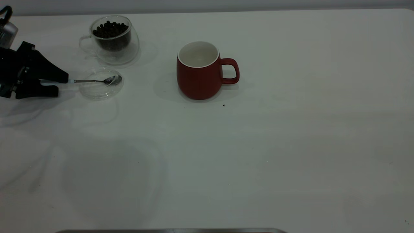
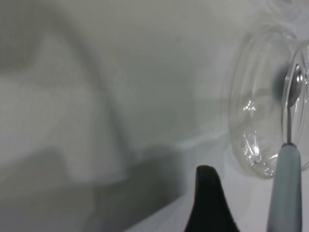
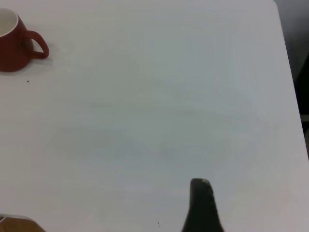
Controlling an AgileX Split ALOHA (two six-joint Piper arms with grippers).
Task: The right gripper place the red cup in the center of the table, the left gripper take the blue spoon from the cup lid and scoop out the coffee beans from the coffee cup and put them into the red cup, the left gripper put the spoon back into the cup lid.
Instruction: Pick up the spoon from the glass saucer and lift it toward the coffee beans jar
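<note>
When I scoop, the blue spoon (image 1: 90, 81) should bring up just a few coffee beans: its small bowl (image 1: 113, 80) has room for only a little heap.
The red cup (image 1: 199, 77) stands upright mid-table, white inside, handle to the right; it is also far off in the right wrist view (image 3: 12, 48). The coffee cup (image 1: 111, 45), clear glass, holds dark coffee beans (image 1: 110, 29) at the back left. In front of it lies the clear cup lid (image 1: 97, 92) with the blue spoon (image 1: 111, 80) resting its bowl on it. My left gripper (image 1: 62, 85) is open, its jaws either side of the spoon's pale handle (image 2: 286, 188), one finger (image 2: 207, 198) clearly apart from it. Of my right gripper only one finger (image 3: 200, 205) shows, over bare table.
The white table (image 1: 275, 145) stretches wide to the right of and in front of the red cup, with a few dark specks (image 1: 223, 105) near the cup. A table edge runs along one side of the right wrist view.
</note>
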